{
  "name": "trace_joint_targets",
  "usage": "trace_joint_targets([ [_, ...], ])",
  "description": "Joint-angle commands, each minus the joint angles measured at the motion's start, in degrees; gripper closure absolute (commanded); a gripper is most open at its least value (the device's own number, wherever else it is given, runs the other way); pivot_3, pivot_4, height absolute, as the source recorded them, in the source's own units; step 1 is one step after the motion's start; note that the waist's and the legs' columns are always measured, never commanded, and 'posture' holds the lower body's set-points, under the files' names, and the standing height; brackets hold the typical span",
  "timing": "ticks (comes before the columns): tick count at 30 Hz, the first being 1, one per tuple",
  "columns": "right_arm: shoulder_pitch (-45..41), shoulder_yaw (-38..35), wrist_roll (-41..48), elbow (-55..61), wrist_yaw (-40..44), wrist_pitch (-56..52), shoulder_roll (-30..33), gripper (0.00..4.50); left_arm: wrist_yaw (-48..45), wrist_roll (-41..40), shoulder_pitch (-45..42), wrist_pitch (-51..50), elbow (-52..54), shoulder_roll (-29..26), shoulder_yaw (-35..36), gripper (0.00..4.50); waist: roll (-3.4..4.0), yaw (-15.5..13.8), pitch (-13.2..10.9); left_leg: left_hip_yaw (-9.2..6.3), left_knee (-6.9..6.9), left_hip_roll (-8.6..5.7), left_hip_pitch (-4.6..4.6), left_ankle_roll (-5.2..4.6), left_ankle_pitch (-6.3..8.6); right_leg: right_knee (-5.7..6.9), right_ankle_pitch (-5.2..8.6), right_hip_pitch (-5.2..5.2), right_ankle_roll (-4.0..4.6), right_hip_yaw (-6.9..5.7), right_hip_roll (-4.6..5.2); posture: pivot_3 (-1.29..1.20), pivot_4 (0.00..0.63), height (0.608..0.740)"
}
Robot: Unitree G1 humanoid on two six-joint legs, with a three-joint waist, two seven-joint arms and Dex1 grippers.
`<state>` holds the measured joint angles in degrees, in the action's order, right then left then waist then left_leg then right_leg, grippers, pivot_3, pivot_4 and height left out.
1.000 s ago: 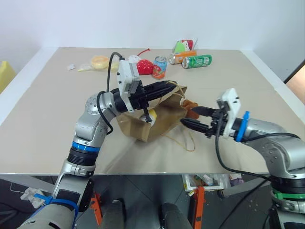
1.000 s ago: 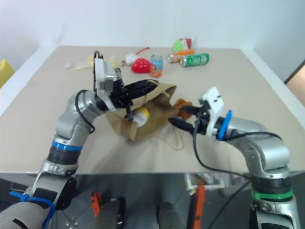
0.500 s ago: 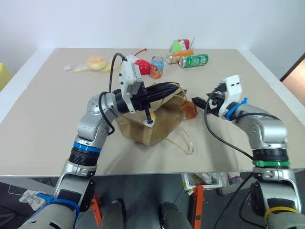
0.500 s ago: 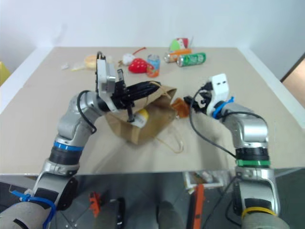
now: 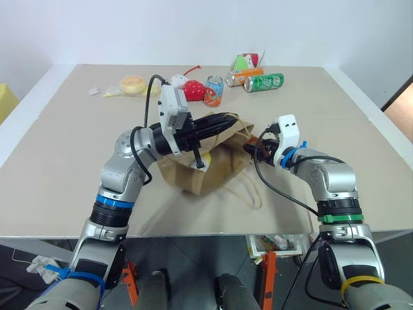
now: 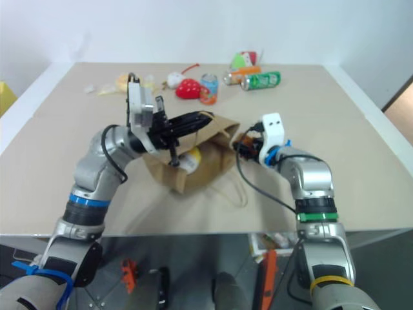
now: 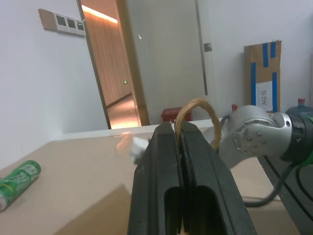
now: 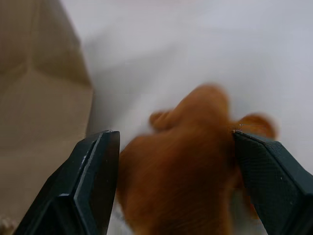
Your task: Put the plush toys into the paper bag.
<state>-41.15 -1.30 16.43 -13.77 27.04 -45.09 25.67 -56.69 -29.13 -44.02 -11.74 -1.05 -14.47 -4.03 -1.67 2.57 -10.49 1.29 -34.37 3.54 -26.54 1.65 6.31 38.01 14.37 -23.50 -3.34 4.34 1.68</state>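
Note:
The paper bag's opening (image 5: 222,157) is wide open around the egg plush toy, so the brown furry plush toy will also fit in the bag when I push it.
The brown paper bag (image 5: 226,165) lies in the middle of the table with its mouth towards me. My left gripper (image 5: 232,121) is shut on one twisted loop handle (image 7: 195,110) and holds the upper edge of the mouth up. The white and yellow egg plush toy (image 5: 206,157) sits inside the mouth. The bag's other handle (image 5: 249,194) trails on the table. Just to the right of the bag lies the brown furry plush toy (image 8: 181,171). My right gripper (image 8: 172,133) is open, one finger on each side of the toy, not closed on it.
At the table's back stand a red strawberry toy (image 5: 193,89), a small can (image 5: 214,91), a green can (image 5: 264,82), an orange can (image 5: 242,77), a green and red packet (image 5: 248,61) and a wrapped yellow item (image 5: 132,84). The table's front edge (image 5: 213,234) is close.
My right gripper has moved forward, down and left to the brown toy, its open fingers now straddling it. The left gripper and the bag have stayed still.

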Motion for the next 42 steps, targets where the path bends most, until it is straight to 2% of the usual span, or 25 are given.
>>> trace_joint_targets([
  [1,1.3,2.8,-3.1,0.7,-0.8,0.3,0.3,0.56,0.3,-0.6,-0.4,0.0,2.6,-0.1,0.7,4.50,0.00,0.0,0.0,0.00,0.00,0.00,0.00,0.00,0.00,0.00,0.00,0.00,0.00,0.00,0.00,0.00,0.150,0.740],
  [2,1.6,3.7,-4.5,0.2,-1.2,1.0,0.5,0.56,0.3,-0.6,-0.4,0.0,2.5,-0.1,0.7,4.50,0.00,0.0,0.0,0.00,0.00,0.00,0.01,0.00,0.00,0.00,0.00,0.00,0.00,0.00,0.00,0.00,0.150,0.740],
  [8,2.4,3.9,-6.7,1.1,-1.1,3.2,1.3,3.25,0.3,-0.7,-0.5,-0.2,2.6,-0.1,0.5,4.50,0.00,0.0,0.0,-0.01,-0.04,0.00,0.06,0.00,0.00,0.00,-0.02,0.08,0.00,0.00,-0.01,0.00,0.150,0.740],
  [12,2.1,0.8,-5.9,3.9,-1.0,4.3,2.6,4.10,0.3,-0.7,-0.5,-0.3,2.7,-0.1,0.5,4.50,0.00,-0.1,0.0,0.00,-0.06,-0.01,0.05,0.00,0.00,0.00,-0.03,0.09,-0.01,0.00,0.01,0.00,0.150,0.740],
  [19,1.2,-15.3,6.9,12.1,4.8,-1.3,9.2,4.17,0.2,-0.7,-0.5,-0.7,2.7,-0.1,0.4,4.50,0.02,-0.3,0.0,0.00,-0.04,-0.02,-0.05,0.00,0.00,0.00,0.01,0.01,-0.05,0.00,0.04,0.00,0.150,0.740],
  [23,6.7,-18.5,14.9,22.3,14.1,-3.5,15.0,4.17,0.1,-0.8,-0.6,-0.7,2.5,0.0,0.4,4.50,0.02,-0.3,0.0,-0.02,0.04,0.00,0.00,0.00,0.01,0.00,0.07,0.01,0.00,-0.02,0.00,0.00,0.150,0.740],
  [26,16.1,-15.8,14.0,29.5,20.8,0.0,20.9,4.17,0.1,-0.4,-0.5,-0.4,2.4,0.3,0.2,4.50,0.01,-0.2,0.0,-0.10,0.08,0.01,0.04,0.02,0.05,0.00,0.16,0.05,0.04,-0.07,-0.02,0.00,0.150,0.740],
  [29,18.7,-14.3,13.6,30.2,21.0,1.0,21.8,4.17,0.3,-0.4,-0.2,-0.4,2.6,0.6,0.0,4.50,0.02,0.2,0.0,-0.06,0.00,0.01,0.06,0.04,0.08,0.00,0.15,0.08,0.04,-0.04,0.00,0.00,0.150,0.740],
  [33,17.3,-10.5,18.0,34.6,21.7,-0.5,18.7,4.17,0.1,-0.4,-0.2,-0.4,2.5,0.6,0.0,4.50,0.02,0.2,0.0,-0.01,-0.09,0.01,0.15,0.03,0.06,0.00,0.05,0.07,0.34,0.06,-0.04,0.00,0.150,0.740],
  [37,14.2,-3.2,20.0,37.8,21.6,-1.6,13.8,4.17,0.0,0.0,-0.5,0.1,1.7,0.5,0.0,4.50,0.00,0.1,0.0,-0.06,-0.13,0.00,0.15,0.03,0.05,0.00,-0.02,0.11,0.37,0.05,-0.05,0.00,0.150,0.740],
  [41,13.4,-1.8,22.4,38.9,22.0,-2.1,12.1,4.17,0.2,0.0,-0.4,0.2,2.0,0.5,0.0,4.50,0.00,0.0,0.0,-0.06,-0.13,0.00,0.08,0.03,0.04,0.00,0.09,0.08,0.30,0.06,-0.05,0.00,0.150,0.740],
  [42,12.5,-0.4,20.8,37.5,20.6,-1.1,10.8,4.17,0.2,0.1,-0.4,0.2,2.0,0.4,0.1,4.50,0.00,-0.1,0.0,-0.07,-0.13,0.00,0.06,0.03,0.04,0.00,0.10,0.08,0.29,0.06,-0.05,0.00,0.150,0.740],
])
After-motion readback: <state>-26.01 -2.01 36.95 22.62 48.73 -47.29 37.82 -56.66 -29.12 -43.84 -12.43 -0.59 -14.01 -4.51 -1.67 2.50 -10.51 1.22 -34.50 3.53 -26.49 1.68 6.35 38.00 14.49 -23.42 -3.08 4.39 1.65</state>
